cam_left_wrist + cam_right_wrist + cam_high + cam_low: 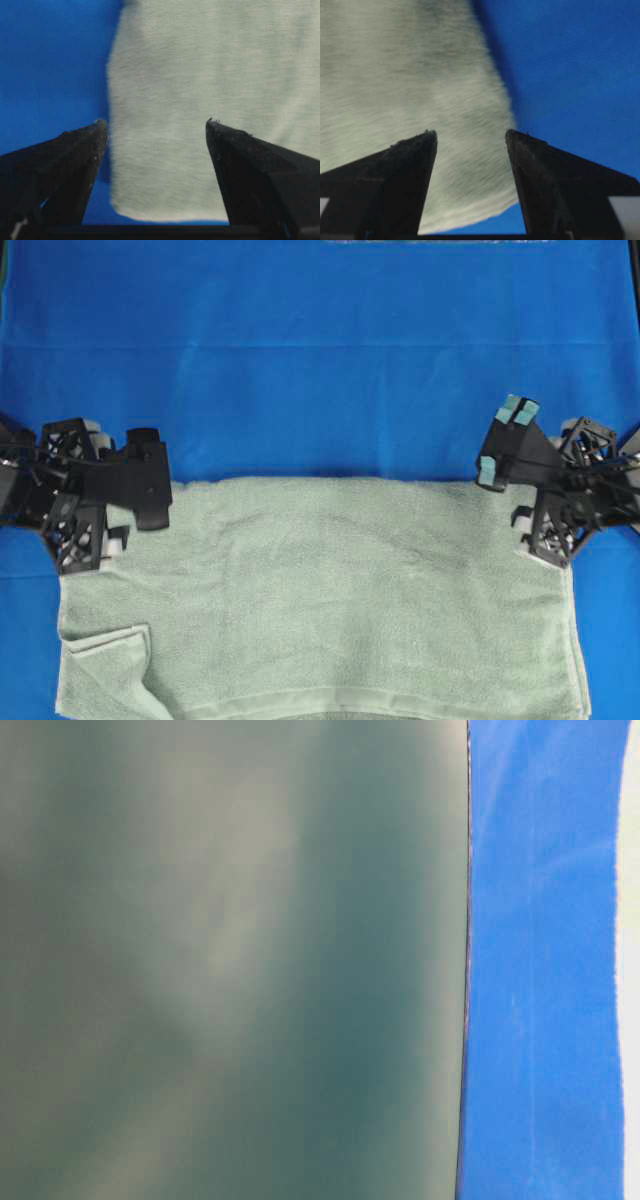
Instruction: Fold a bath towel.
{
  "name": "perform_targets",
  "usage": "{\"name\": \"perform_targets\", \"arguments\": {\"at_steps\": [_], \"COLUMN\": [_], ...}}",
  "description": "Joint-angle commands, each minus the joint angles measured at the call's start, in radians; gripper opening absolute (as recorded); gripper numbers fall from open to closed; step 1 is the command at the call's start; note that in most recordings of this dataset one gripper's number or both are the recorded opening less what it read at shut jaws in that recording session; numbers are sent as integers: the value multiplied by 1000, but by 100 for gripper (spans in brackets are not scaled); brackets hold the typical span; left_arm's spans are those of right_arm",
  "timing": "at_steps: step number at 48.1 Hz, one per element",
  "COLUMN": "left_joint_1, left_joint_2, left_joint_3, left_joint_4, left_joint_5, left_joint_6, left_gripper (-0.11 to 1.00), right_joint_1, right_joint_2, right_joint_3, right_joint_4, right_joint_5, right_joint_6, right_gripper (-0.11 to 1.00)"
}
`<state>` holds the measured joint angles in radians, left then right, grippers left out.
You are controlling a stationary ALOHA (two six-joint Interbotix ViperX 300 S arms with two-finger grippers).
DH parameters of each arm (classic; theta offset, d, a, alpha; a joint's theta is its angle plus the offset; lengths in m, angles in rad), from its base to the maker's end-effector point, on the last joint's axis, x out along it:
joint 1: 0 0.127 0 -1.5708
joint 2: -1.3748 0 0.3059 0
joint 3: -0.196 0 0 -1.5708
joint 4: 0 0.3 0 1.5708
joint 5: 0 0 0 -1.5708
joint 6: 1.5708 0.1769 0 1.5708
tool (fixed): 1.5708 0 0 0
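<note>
The bath towel (330,580) will drag behind and crumple into layered folds when I carry its far corner, because the small flap (112,660) lies limply folded over.
The pale sage-green bath towel (330,590) lies flat on the blue table cloth (320,360), its far edge running between the two arms. My left gripper (155,485) hovers open over the towel's far left corner; in the left wrist view that corner (200,100) lies between the black fingertips (95,137) of the left gripper (156,125), untouched. My right gripper (503,443) stands open at the far right corner, teal pads (517,410) showing. In the right wrist view the towel's corner (410,75) sits under the open right gripper (471,135). A blurred, smooth green surface (220,960) fills most of the table-level view.
A small flap (105,645) is turned over at the towel's near left corner. Blue cloth (540,970) covers the table on all sides. The towel's near edge reaches the bottom of the overhead view.
</note>
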<state>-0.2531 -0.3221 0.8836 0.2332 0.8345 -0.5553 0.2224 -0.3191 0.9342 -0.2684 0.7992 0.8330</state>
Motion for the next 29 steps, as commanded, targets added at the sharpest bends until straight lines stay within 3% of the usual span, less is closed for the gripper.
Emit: {"name": "perform_targets", "arguments": {"at_steps": [1, 14, 25, 29], "left_joint_1": [54, 141, 141, 141], "left_joint_2": [20, 150, 181, 181], "left_joint_3": [54, 198, 179, 176], "left_joint_4": [18, 34, 28, 12], "left_joint_5": [-84, -397, -390, -373], "left_joint_6": [2, -5, -5, 0], "left_gripper": [76, 76, 75, 71], "right_joint_1": [-35, -115, -115, -117], "right_joint_2": [28, 97, 98, 98], "right_joint_3": [37, 132, 132, 133], "right_joint_4": [-11, -38, -34, -31], "right_joint_5": [-77, -264, -291, -293], "right_joint_6": [0, 14, 15, 15], "right_gripper": [60, 60, 59, 51]}}
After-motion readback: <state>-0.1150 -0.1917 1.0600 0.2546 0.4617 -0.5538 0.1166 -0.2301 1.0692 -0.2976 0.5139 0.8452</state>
